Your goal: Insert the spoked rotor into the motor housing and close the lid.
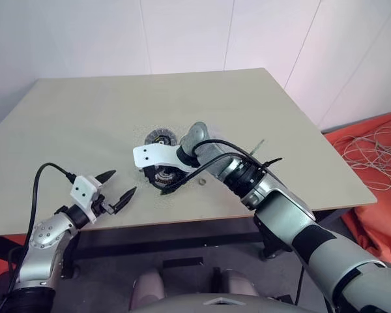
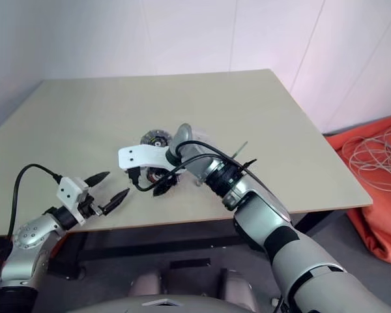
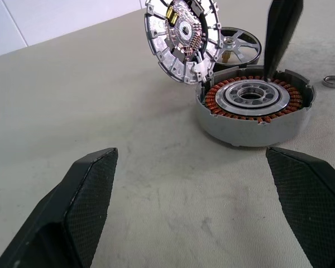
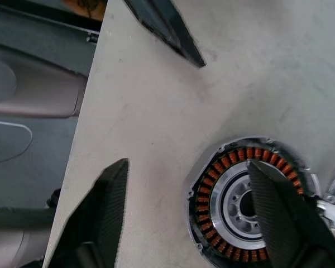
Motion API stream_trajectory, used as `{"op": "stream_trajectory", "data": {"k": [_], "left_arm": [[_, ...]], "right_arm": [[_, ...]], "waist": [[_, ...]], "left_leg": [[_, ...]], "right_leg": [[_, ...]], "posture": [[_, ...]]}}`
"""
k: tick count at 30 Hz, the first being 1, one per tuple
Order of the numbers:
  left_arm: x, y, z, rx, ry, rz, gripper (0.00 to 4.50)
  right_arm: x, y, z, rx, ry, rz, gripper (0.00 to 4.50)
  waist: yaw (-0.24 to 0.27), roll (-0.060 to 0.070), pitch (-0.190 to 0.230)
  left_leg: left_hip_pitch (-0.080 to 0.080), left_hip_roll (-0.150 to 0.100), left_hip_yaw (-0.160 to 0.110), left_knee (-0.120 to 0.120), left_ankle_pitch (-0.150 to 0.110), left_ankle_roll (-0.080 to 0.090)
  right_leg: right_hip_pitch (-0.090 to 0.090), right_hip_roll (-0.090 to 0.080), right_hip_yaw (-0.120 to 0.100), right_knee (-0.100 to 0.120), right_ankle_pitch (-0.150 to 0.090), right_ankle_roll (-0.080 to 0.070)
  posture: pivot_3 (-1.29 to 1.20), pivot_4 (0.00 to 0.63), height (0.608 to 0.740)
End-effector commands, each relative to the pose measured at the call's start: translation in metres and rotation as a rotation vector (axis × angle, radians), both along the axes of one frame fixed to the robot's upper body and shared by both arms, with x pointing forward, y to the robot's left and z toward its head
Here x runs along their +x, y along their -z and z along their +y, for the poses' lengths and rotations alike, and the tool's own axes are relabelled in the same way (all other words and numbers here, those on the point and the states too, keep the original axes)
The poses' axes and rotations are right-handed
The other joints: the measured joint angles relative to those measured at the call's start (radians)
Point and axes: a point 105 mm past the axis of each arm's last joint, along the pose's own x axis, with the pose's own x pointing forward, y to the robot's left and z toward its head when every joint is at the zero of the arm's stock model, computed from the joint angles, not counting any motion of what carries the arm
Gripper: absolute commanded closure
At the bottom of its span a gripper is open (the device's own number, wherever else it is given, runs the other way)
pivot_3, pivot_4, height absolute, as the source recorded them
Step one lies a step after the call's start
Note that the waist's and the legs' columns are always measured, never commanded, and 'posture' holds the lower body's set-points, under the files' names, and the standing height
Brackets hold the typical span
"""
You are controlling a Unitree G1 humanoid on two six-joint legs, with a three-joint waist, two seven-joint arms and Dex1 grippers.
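Observation:
I expect the tiny loose ring (image 1: 202, 181) will likely tip on edge inside when I drop it in, because the dark hole (image 4: 248, 204) in the housing's silvery centre is wide open.
The motor housing (image 3: 254, 106) sits open on the table, its copper windings showing around a silvery centre. The lid (image 3: 182, 36) stands tilted on edge, its lower rim against the housing's far side, with no finger on it. Behind them the spoked rotor (image 3: 237, 44) lies flat. My right gripper (image 1: 161, 182) hangs over the housing, pointing down and open, with one finger (image 3: 279, 33) reaching to the windings and nothing between the fingers. My left gripper (image 1: 124, 182) hovers open and empty near the table's front edge, to the left of the housing.
A tiny loose ring (image 3: 334, 81) lies on the table just right of the housing. The table's front edge (image 1: 182, 222) runs close below both grippers. Orange cloth with white cables (image 1: 378, 150) lies on the floor past the table's right side.

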Motion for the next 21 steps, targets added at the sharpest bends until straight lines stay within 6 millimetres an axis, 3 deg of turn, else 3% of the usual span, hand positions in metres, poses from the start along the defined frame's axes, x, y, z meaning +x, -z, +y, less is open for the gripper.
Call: {"op": "stream_trajectory", "data": {"k": [1,3,6,12,16,21], "left_arm": [[0.004,-0.011,-0.006,-0.013,0.022,-0.046,0.00],[0.005,-0.012,-0.011,-0.034,0.049,-0.042,0.00],[0.005,-0.013,-0.013,-0.050,0.060,-0.039,0.00],[0.004,-0.019,-0.010,-0.156,0.074,-0.002,0.00],[0.006,-0.020,-0.004,-0.174,0.069,0.019,0.00],[0.008,-0.023,0.000,-0.160,0.069,0.023,0.00]], "right_arm": [[-0.003,-0.034,-0.010,0.152,0.044,0.048,0.03],[0.004,-0.034,-0.039,0.234,0.189,0.124,0.03],[0.003,-0.029,-0.068,0.325,0.324,0.222,0.03],[0.014,0.000,-0.125,0.552,0.663,0.219,0.03],[0.018,0.023,-0.135,0.619,0.787,0.184,0.03],[0.013,0.046,-0.132,0.580,0.774,0.130,0.03]], "waist": [[0.011,-0.001,0.000],[0.026,-0.003,-0.002],[0.046,-0.005,-0.003],[0.043,-0.005,-0.003],[0.040,-0.004,-0.003],[0.040,-0.004,-0.002]], "left_leg": [[0.000,0.000,0.000,0.000,0.000,0.000],[0.000,0.000,0.000,0.000,0.000,0.000],[0.004,-0.001,0.000,0.000,0.000,0.000],[0.007,0.000,0.000,-0.001,0.002,-0.003],[0.007,0.001,0.001,-0.001,0.003,-0.005],[0.008,0.002,0.000,0.000,0.004,-0.006]], "right_leg": [[0.000,0.000,0.000,0.000,0.000,0.000],[0.001,0.000,0.000,-0.001,0.000,0.000],[0.007,0.000,0.000,-0.002,0.000,0.001],[0.007,0.001,0.000,-0.001,-0.004,0.007],[0.006,0.003,0.000,0.000,-0.004,0.007],[0.007,0.004,0.000,-0.001,-0.004,0.008]], "posture": [[0.00,0.000,0.740],[0.00,0.000,0.740],[0.00,0.000,0.740],[0.00,0.000,0.740],[0.00,0.000,0.740],[0.00,0.000,0.740]]}}
